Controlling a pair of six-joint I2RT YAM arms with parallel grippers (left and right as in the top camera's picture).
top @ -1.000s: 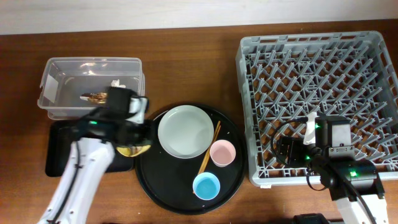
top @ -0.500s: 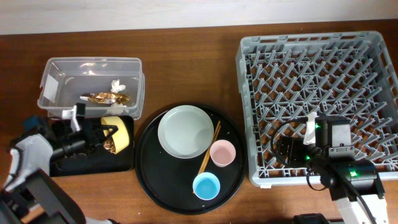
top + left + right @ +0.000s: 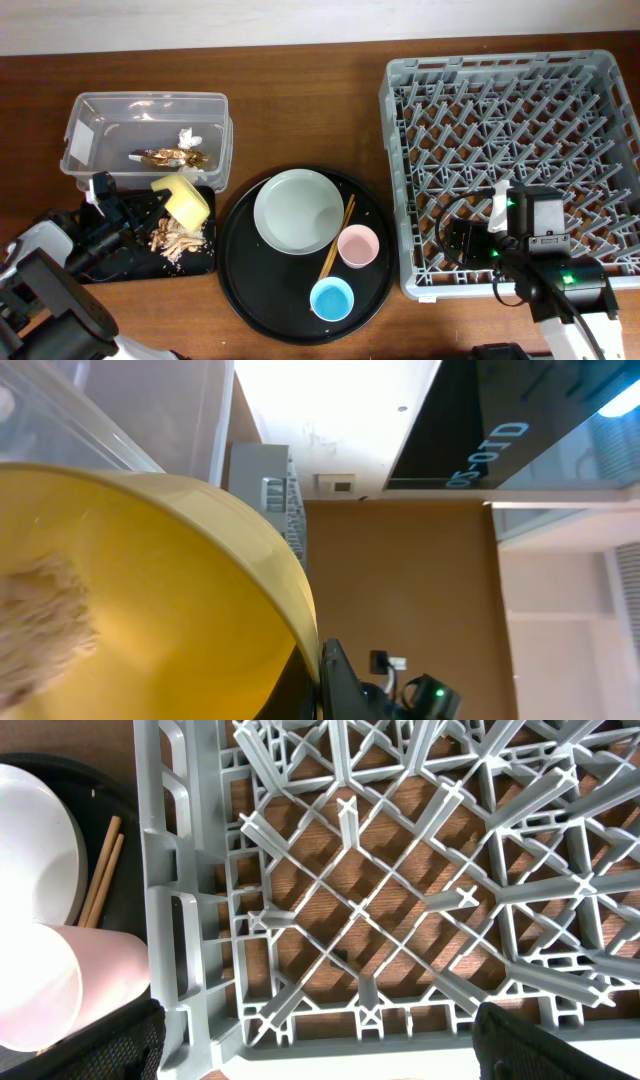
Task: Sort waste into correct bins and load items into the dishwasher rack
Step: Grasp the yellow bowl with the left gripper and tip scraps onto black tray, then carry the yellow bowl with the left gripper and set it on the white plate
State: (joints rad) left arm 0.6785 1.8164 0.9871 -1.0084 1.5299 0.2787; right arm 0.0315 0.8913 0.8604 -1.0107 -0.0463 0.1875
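I should keep tilting the tipped yellow bowl (image 3: pixel 188 205) with my left gripper until it is empty, because it holds scraps over the shallow black tray. I should then let go of it in the grey-green bowl (image 3: pixel 298 211).
My left gripper (image 3: pixel 150 205) is shut on the rim of the small yellow bowl (image 3: pixel 181 199), tipped on its side over the shallow black tray (image 3: pixel 100 265). Tan-brown food scraps (image 3: pixel 176 238) lie on that tray below the bowl. In the left wrist view the yellow bowl (image 3: pixel 150 610) fills the lower left of the frame, with scraps (image 3: pixel 35 635) still inside. The clear tub (image 3: pixel 90 130) holds the gold wrapper (image 3: pixel 168 157) and a white tissue bit (image 3: pixel 187 135). The grey-green bowl (image 3: pixel 298 211), chopsticks (image 3: pixel 337 238), pink cup (image 3: pixel 357 245) and blue cup (image 3: pixel 331 298) sit on the round black tray (image 3: pixel 250 290). My right gripper (image 3: pixel 318 1040) is open over the grey rack's (image 3: pixel 520 90) front left corner.
The rack (image 3: pixel 400 870) has nothing in it. The right wrist view also shows the pink cup (image 3: pixel 40 990), chopsticks (image 3: pixel 100 870) and bowl edge (image 3: pixel 30 840) left of the rack wall. The clear tub's wall (image 3: pixel 60 410) shows above the yellow bowl.
My left arm swung left off the round tray to the black tray and tipped the yellow bowl. Food scraps have fallen out onto the black tray. The right arm has not moved.
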